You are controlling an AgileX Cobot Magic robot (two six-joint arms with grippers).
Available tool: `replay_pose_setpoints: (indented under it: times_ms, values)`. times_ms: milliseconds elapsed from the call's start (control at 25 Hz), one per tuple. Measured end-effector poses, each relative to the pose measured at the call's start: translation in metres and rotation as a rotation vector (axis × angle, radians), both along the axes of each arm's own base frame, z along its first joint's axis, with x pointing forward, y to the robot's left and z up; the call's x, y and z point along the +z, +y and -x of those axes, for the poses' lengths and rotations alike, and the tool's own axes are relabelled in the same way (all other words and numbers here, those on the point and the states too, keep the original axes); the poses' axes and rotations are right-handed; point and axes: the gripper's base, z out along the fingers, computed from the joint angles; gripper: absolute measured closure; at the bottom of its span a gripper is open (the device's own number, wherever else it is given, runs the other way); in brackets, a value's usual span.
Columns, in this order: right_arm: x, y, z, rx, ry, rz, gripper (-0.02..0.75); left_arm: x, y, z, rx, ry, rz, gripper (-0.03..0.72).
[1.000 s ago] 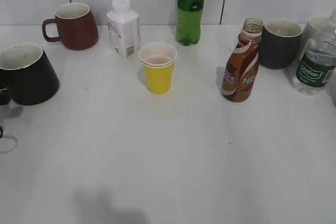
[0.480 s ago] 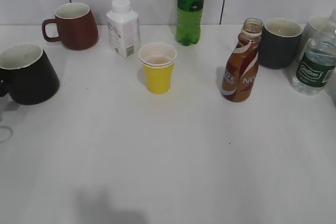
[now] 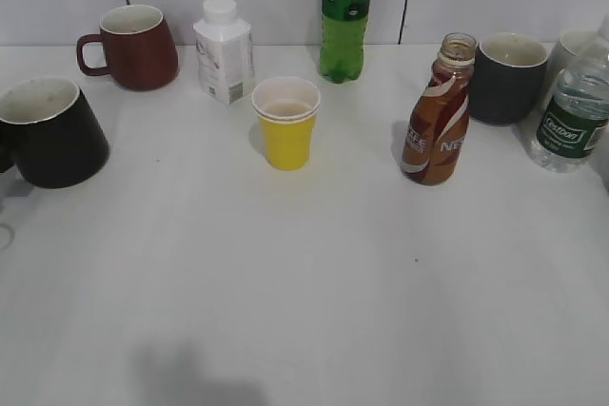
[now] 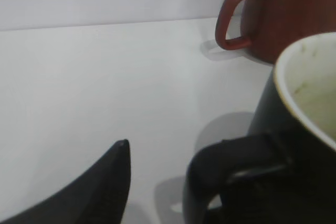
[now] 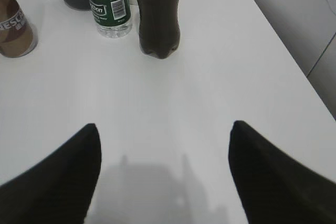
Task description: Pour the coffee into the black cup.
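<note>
I expect the coffee [image 3: 438,119] to settle well below the black cup's rim when I pour it, because the cup's wide opening shows a deep, pale inside [image 3: 40,100].
The black cup [image 3: 49,135] stands at the table's left edge. It fills the right of the left wrist view [image 4: 307,145], handle toward the camera. My left gripper [image 4: 167,179] is open beside that handle. Only its left finger shows; the other is hidden behind the handle. This gripper is out of the exterior view. The brown coffee bottle [image 3: 436,121] stands uncapped and upright right of centre, and shows at the top left of the right wrist view [image 5: 13,30]. My right gripper [image 5: 164,145] is open and empty over bare table, far from the bottle.
A red-brown mug [image 3: 133,45], white carton [image 3: 224,49], yellow paper cup [image 3: 285,123] and green bottle [image 3: 345,11] stand at the back. A dark mug [image 3: 504,78], water bottle [image 3: 571,111] and cola bottle [image 5: 156,17] stand at the right.
The dark tip of my left gripper at the exterior view's left edge has slid out of that view. Nothing on the table has moved.
</note>
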Motion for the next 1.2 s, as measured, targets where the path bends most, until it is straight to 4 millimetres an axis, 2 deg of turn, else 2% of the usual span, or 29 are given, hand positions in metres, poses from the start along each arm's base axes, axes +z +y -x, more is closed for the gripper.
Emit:
replay_pose_setpoints:
  times_ms: [160, 280, 400, 600, 1040, 1200]
  values:
    - [0.0, 0.0, 0.0, 0.0, 0.0, 0.0, 0.15, -0.007, 0.0, -0.006, -0.012, -0.007, 0.012, 0.275]
    - [0.0, 0.0, 0.0, 0.0, 0.0, 0.0, 0.15, -0.011, -0.001, -0.008, -0.017, -0.038, 0.031, 0.315]
    - [0.0, 0.0, 0.0, 0.0, 0.0, 0.0, 0.15, -0.016, -0.001, -0.012, -0.026, -0.074, 0.045, 0.413]
    - [0.0, 0.0, 0.0, 0.0, 0.0, 0.0, 0.15, -0.02, -0.004, -0.019, -0.069, -0.119, 0.055, 0.618]
    - [0.0, 0.0, 0.0, 0.0, 0.0, 0.0, 0.15, -0.019, -0.012, -0.018, -0.158, -0.124, 0.079, 0.628]
    - [0.0, 0.0, 0.0, 0.0, 0.0, 0.0, 0.15, -0.008, -0.022, -0.025, -0.299, -0.109, 0.114, 0.63]
